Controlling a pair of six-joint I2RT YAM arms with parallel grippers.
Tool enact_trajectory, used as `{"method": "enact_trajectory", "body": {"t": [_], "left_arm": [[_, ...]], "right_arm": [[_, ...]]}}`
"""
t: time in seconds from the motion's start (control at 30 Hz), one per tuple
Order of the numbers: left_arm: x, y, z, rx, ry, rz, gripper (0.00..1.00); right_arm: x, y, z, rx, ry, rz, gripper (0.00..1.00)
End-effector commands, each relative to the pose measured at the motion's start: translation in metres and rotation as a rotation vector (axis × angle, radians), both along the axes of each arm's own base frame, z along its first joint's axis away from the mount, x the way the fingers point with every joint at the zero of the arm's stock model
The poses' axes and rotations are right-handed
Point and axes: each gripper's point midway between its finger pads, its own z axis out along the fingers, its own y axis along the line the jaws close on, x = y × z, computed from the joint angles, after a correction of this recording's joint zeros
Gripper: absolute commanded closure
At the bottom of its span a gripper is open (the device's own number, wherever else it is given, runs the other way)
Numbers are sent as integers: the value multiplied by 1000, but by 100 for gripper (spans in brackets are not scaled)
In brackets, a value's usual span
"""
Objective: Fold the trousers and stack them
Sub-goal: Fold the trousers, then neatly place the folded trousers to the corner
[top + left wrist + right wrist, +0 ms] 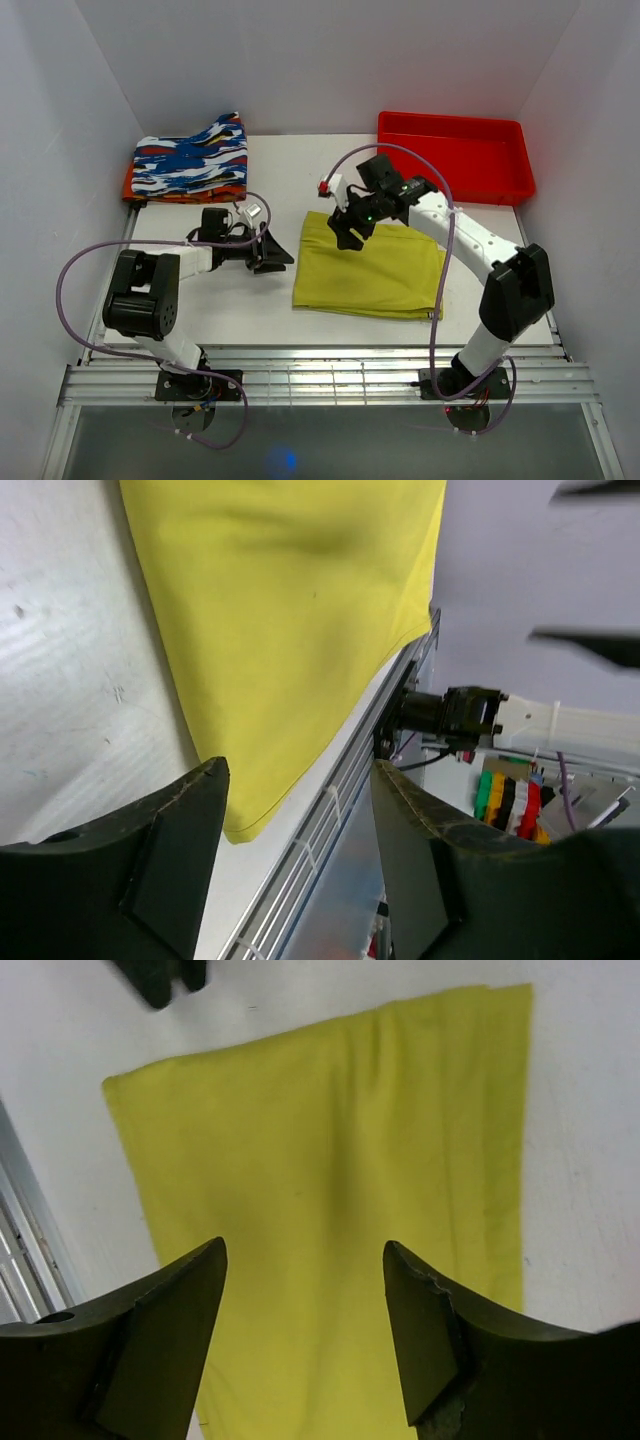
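Next, I pass the trousers' edge (301, 268) from my right gripper to my left gripper for stacking, because the patterned garment (190, 164) lies far from my right gripper.
The yellow-green trousers (370, 268) lie folded into a flat rectangle at the middle of the white table. They fill the upper part of the left wrist view (290, 630) and most of the right wrist view (340, 1210). My left gripper (272, 252) is open just left of the cloth's left edge, holding nothing. Over the far left corner of the fold, my right gripper (345, 230) hovers open and empty. Its fingertips (210, 1260) stand apart above the cloth.
A folded blue, white, black and orange patterned garment (188, 160) lies at the back left. A red tray (455, 155) stands at the back right. A metal rail (320, 375) runs along the table's near edge.
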Motion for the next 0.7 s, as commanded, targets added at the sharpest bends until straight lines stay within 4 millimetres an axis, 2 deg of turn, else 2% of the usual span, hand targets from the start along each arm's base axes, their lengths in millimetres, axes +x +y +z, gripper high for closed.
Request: {"method": "enact_trajectory", "body": {"t": [0.0, 0.03, 0.07, 0.13, 0.17, 0.27, 0.4, 0.57, 0.6, 0.67], "left_arm": [[20, 14, 33, -30, -63, 59, 30], [29, 26, 37, -34, -60, 106, 27], [32, 31, 43, -48, -49, 135, 17], [43, 46, 53, -50, -72, 184, 11], [49, 56, 61, -52, -106, 207, 2], [58, 74, 71, -27, -101, 259, 2], [58, 91, 83, -24, -116, 321, 2], [62, 106, 78, 58, -122, 416, 2], [59, 105, 73, 62, -106, 421, 2], [59, 107, 69, 64, -87, 457, 2]], "right_arm": [[-51, 15, -20, -91, -49, 130, 30], [-66, 12, -32, -119, -62, 153, 32], [-77, 27, -35, -131, -133, 191, 33], [-95, 32, -50, -168, -151, 217, 34], [-105, 44, -52, -174, -191, 239, 34], [-118, 56, -72, -211, -230, 219, 34], [-119, 63, -101, -268, -256, 162, 33], [-123, 44, -137, -336, -258, 149, 35], [-127, 35, -148, -357, -250, 162, 36], [-130, 33, -157, -347, -251, 170, 37]]}}
